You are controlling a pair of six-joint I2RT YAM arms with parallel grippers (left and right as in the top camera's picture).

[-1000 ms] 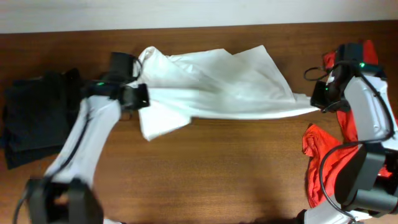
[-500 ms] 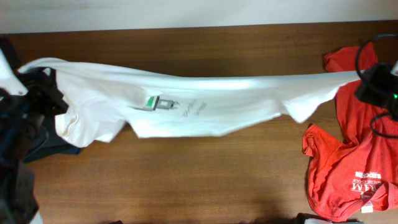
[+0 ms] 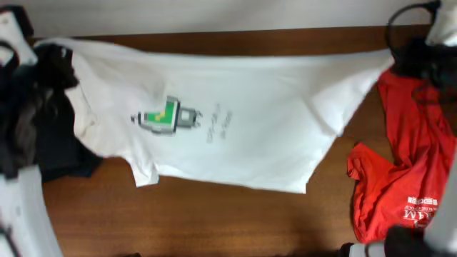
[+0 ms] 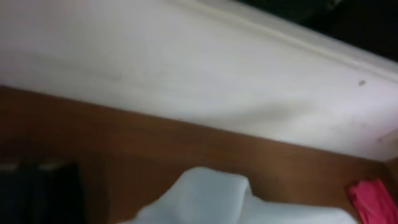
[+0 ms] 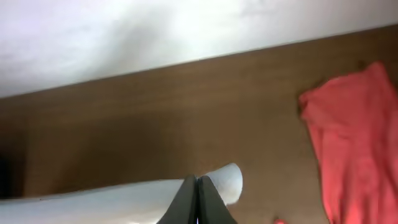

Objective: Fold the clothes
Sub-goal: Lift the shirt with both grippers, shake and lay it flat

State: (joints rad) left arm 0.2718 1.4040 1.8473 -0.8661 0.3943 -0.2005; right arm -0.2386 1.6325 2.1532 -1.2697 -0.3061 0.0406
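The white T-shirt's top edge is held in my grippers out near the white wall, and the T-shirt's lower edge hangs down. Next, I move back and lay the T-shirt down doubled over.
A white T-shirt with a green pixel print hangs stretched wide across the table, front facing up. My left gripper holds its top left corner. In the left wrist view only a fold of the white cloth shows and the fingers are hidden. My right gripper holds the top right corner. In the right wrist view its fingers are pressed shut on the white cloth.
Dark clothes lie at the left under the left arm and also show in the left wrist view. Red clothes lie at the right, also visible in the right wrist view. A white wall runs behind the table.
Both arms have risen and moved toward the far edge. The shirt has gone from a taut band to a wide open sheet, with the print now fully showing.
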